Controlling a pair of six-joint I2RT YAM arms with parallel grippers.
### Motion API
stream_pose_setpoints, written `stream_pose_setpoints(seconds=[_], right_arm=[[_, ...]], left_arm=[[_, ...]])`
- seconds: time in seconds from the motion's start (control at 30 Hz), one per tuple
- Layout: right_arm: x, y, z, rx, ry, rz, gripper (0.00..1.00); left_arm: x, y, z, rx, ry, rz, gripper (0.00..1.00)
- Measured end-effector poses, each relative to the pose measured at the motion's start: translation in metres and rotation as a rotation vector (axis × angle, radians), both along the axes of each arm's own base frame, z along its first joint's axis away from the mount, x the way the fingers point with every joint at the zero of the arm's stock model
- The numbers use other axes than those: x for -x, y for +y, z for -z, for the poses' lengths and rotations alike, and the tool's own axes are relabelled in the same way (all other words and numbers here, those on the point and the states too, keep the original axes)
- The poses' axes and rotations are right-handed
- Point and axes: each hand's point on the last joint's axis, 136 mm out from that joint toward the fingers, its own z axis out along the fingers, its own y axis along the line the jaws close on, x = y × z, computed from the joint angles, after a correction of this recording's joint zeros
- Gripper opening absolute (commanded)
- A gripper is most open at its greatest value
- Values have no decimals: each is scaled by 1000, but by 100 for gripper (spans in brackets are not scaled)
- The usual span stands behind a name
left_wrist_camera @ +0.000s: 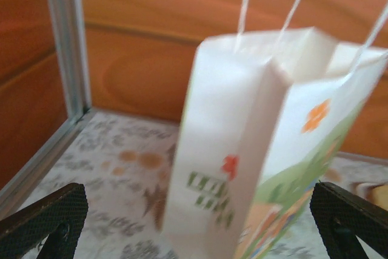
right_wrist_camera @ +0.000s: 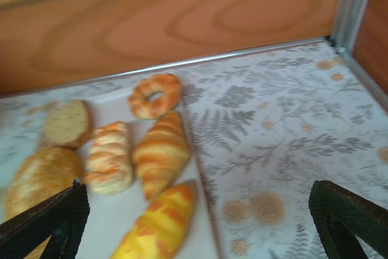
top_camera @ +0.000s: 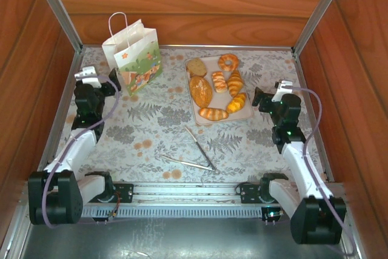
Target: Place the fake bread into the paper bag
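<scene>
The paper bag's opening [top_camera: 124,38] is wide and clear. My left gripper should keep rising with open fingers until they are on either side of the paper bag's front top edge [top_camera: 136,43].
The fake bread lies on a flat beige tray [top_camera: 245,113]: a big oval loaf [top_camera: 200,91], a round brown slice [top_camera: 196,67], a ring [top_camera: 228,62], a striped roll [top_camera: 219,81], a croissant [top_camera: 234,83] and others. The white paper bag [top_camera: 133,54] stands upright at the back left, mouth open. My left gripper [top_camera: 114,82] is open just in front of the paper bag [left_wrist_camera: 267,144], nothing between its fingers [left_wrist_camera: 45,222]. My right gripper [top_camera: 259,98] hovers open at the tray's right edge, facing the croissant [right_wrist_camera: 160,150] and a yellow roll [right_wrist_camera: 157,222].
Thin metal tongs [top_camera: 197,150] lie spread on the patterned table cover between the arms. Wooden walls and metal posts [top_camera: 60,10] close in the back and sides. The ring [right_wrist_camera: 154,95] and the slice [right_wrist_camera: 66,124] sit at the tray's far end.
</scene>
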Motion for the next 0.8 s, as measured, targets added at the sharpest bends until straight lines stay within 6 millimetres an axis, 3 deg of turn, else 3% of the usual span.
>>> stream_pose_setpoints(seconds=[0.23, 0.4, 0.47, 0.57, 0.8], right_arm=[[28, 41, -19, -128, 83, -215, 100], [33, 59, -20, -178, 154, -321, 100], [34, 65, -15, -201, 186, -349, 100], [36, 70, -8, -224, 224, -374, 100], [41, 72, -8, -232, 233, -390, 100]], left_arm=[[-17, -61, -70, -7, 30, 225, 99], [-45, -91, -96, -71, 159, 337, 97], [-59, -96, -98, -107, 217, 357, 97], [-71, -101, -82, -148, 317, 395, 95], [-88, -106, -51, -186, 467, 452, 79]])
